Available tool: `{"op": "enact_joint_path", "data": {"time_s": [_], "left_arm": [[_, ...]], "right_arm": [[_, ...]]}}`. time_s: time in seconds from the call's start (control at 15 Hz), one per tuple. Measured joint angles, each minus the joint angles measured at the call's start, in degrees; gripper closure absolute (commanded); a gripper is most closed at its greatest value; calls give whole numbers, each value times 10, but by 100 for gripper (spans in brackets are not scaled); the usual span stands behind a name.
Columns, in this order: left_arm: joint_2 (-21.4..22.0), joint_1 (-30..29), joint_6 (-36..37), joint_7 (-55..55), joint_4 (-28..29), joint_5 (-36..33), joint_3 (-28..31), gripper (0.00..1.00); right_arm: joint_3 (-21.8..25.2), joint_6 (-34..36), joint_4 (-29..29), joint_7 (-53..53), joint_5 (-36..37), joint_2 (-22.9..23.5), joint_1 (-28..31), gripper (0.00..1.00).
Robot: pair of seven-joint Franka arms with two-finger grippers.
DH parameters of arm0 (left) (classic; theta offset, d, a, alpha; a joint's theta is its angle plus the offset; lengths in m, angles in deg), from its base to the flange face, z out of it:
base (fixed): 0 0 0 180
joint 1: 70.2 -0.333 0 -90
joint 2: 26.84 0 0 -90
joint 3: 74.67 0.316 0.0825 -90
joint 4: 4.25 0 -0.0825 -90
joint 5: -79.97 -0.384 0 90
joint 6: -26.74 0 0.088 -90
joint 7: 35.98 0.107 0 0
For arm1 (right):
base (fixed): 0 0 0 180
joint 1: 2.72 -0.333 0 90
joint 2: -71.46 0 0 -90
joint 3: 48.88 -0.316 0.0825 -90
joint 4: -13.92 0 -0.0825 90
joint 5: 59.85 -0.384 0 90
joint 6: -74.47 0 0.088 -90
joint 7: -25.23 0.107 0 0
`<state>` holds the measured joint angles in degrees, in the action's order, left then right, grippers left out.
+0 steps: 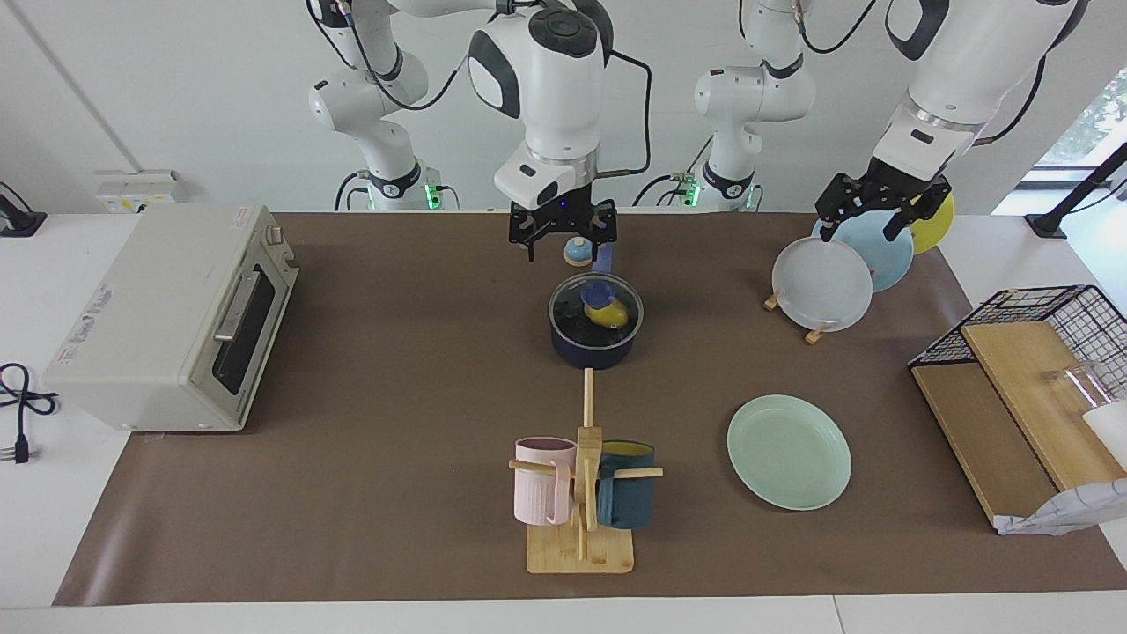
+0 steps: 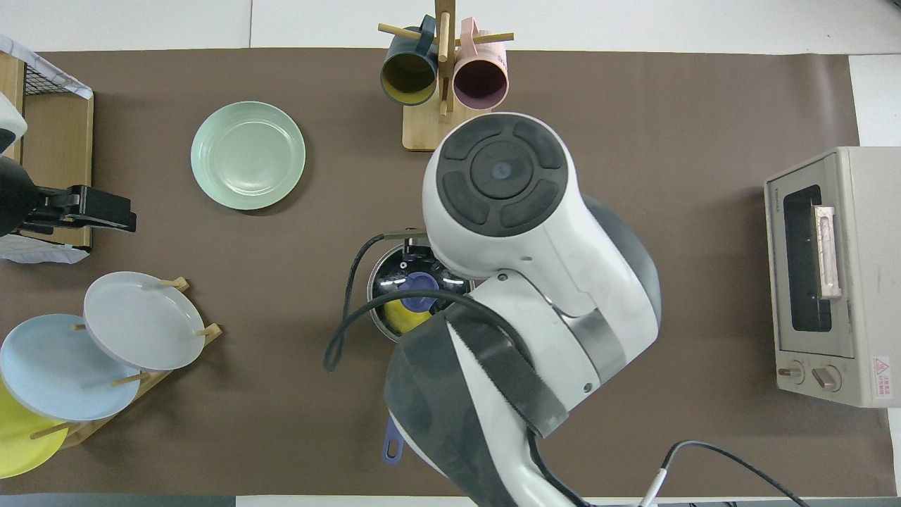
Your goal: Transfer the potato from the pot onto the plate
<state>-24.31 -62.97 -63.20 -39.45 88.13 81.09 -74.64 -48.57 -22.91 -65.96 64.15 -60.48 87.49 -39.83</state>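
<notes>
The lid's plain rim (image 2: 372, 291) just sits on top of the pot. I expect the glass lid (image 2: 393, 277) to come away and leave the pot standing when I raise the blue knob.
The potato (image 1: 607, 312) (image 2: 405, 317) lies in the pot (image 1: 592, 350) (image 2: 376, 310), under a glass lid with a blue knob (image 1: 599, 290). The pot stands mid-table, its long handle (image 1: 606, 236) pointing toward the robots. My right gripper (image 1: 568, 245) hangs open in the air over the pot's lid, touching nothing. From above, that arm covers most of the pot. The plate (image 1: 789, 451) (image 2: 248, 155) lies bare, farther from the robots, toward the left arm's end. My left gripper (image 1: 858, 231) (image 2: 112, 211) waits open in the air between the green plate and the plate rack.
A small blue domed thing (image 1: 578, 253) sits beside the pot handle. A mug rack (image 1: 581, 493) stands farther out than the pot. Grey, light blue and yellow plates stand in a rack (image 1: 823, 283). A toaster oven (image 1: 167, 317) and a wire basket (image 1: 1048, 326) sit at opposite table ends.
</notes>
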Motion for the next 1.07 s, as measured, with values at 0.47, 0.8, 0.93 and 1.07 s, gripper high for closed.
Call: {"op": "enact_joint_path", "data": {"time_s": [0.47,0.8,0.93,1.07], "left_arm": [[0,0,-8,0,0,0,-1,0],[0,0,-13,-1,2,0,-1,0],[0,0,-14,-2,4,0,-1,0],[0,0,-17,-2,7,0,-1,0]], "right_arm": [[0,-43,-19,33,0,3,-24,0],[-1,-94,-66,33,0,3,-30,0],[-1,-118,-85,32,3,7,-43,0],[-1,-121,-91,32,31,16,-64,0]]}}
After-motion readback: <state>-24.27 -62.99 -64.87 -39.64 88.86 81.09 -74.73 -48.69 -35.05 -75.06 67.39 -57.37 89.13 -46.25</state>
